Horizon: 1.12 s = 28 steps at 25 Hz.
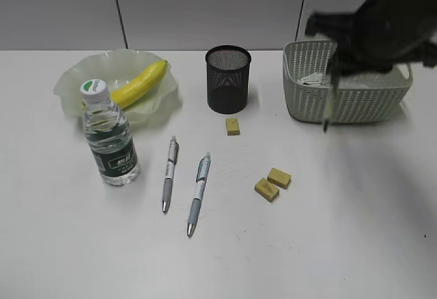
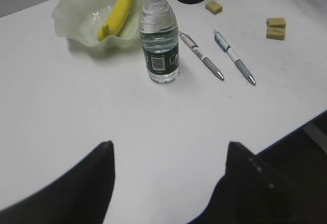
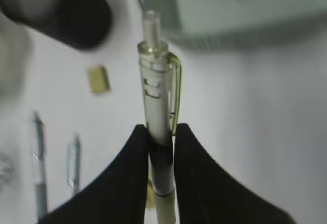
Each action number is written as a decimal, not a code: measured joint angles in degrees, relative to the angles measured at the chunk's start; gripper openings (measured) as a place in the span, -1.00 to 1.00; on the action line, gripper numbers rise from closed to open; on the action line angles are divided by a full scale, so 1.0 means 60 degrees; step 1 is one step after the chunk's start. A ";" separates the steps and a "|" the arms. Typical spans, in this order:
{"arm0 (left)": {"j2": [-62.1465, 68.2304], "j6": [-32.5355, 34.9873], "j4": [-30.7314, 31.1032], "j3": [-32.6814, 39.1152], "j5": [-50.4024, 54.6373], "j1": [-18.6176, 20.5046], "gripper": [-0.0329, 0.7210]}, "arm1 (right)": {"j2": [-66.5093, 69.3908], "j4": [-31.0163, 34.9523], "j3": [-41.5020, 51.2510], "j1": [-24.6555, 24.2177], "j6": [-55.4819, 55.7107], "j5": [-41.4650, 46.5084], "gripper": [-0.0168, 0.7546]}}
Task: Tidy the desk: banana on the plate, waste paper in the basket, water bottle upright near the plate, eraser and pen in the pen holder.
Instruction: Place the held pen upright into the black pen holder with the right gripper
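Note:
The pale pen still lies closer to flat than upright in my right gripper, clicker end outward, so I should next tip it upright and carry it over the black pen holder before lowering it.
My right gripper is shut on a pale pen and holds it in the air in front of the pale green basket; the arm is blurred, and the pen hangs below it. Waste paper lies in the basket. The banana lies in the ruffled plate. The water bottle stands upright next to the plate. Two more pens and three erasers lie on the desk. The black pen holder stands behind them. My left gripper is open and empty above bare desk.
The desk's front edge shows at the right of the left wrist view, with dark floor beyond. A grey wall runs behind the desk.

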 joint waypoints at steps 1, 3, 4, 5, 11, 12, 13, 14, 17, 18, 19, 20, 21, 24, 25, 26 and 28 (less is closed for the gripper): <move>0.0000 0.0000 0.0000 0.0000 0.0000 0.0000 0.43 | -0.0449 -0.0251 0.0008 0.0000 0.0000 -0.0489 -0.64; 0.0000 0.0000 0.0000 0.0000 0.0000 0.0000 0.43 | -0.1107 -0.0708 0.0008 0.0000 0.0000 -0.1949 -0.64; 0.0000 0.0000 0.0000 0.0000 0.0000 0.0000 0.43 | -0.1349 -0.0975 0.0008 0.0000 -0.0003 -0.2770 -0.64; 0.0000 0.0000 0.0000 0.0000 0.0000 0.0000 0.43 | -0.1475 -0.1288 0.0008 0.0000 -0.0003 -0.3477 -0.64; 0.0000 0.0000 0.0000 0.0000 0.0000 0.0000 0.43 | -0.1136 -0.3922 0.0008 0.0000 -0.0022 -0.7613 -0.64; 0.0000 0.0000 0.0000 0.0000 0.0000 0.0000 0.43 | -0.0965 -0.4383 0.0008 0.0000 -0.0022 -0.8019 -0.64; 0.0000 0.0000 0.0000 0.0000 0.0000 0.0000 0.43 | -0.0722 -0.4825 0.0008 0.0000 -0.0025 -0.8438 -0.64; 0.0000 0.0000 0.0000 0.0000 0.0000 0.0000 0.43 | -0.0436 -0.5170 0.0008 0.0000 -0.0025 -0.8764 -0.64; 0.0000 0.0000 0.0000 0.0000 0.0000 0.0000 0.43 | 0.0493 -0.5895 0.0008 0.0000 -0.0390 -0.9620 -0.64; 0.0000 0.0000 0.0000 0.0000 0.0000 0.0000 0.43 | 0.0840 -0.5995 0.0008 0.0000 -0.0733 -0.9957 -0.64; 0.0000 0.0000 0.0000 0.0000 0.0000 0.0000 0.43 | 0.1130 -0.6051 -0.0031 0.0000 -0.1126 -1.0229 -0.64; 0.0000 0.0000 0.0000 0.0000 0.0000 0.0000 0.43 | 0.1476 -0.6089 -0.0119 0.0000 -0.1444 -1.0477 -0.64; 0.0000 0.0000 0.0000 0.0000 0.0000 0.0000 0.43 | 0.1812 -0.6107 -0.0245 0.0000 -0.1741 -1.0660 -0.64; 0.0000 0.0000 0.0000 0.0000 0.0000 0.0000 0.43 | 0.2660 -0.6096 -0.0868 0.0000 -0.2068 -1.0813 -0.64; 0.0000 0.0000 0.0000 0.0000 0.0000 0.0000 0.43 | 0.2937 -0.6061 -0.1126 0.0000 -0.2116 -1.0845 -0.64; 0.0000 0.0000 0.0000 0.0000 0.0000 0.0000 0.43 | 0.3155 -0.5992 -0.1384 0.0000 -0.2137 -1.0867 -0.64; 0.0000 0.0000 0.0000 0.0000 0.0000 0.0000 0.43 | 0.3646 -0.5819 -0.1827 0.0000 -0.2145 -1.0920 -0.64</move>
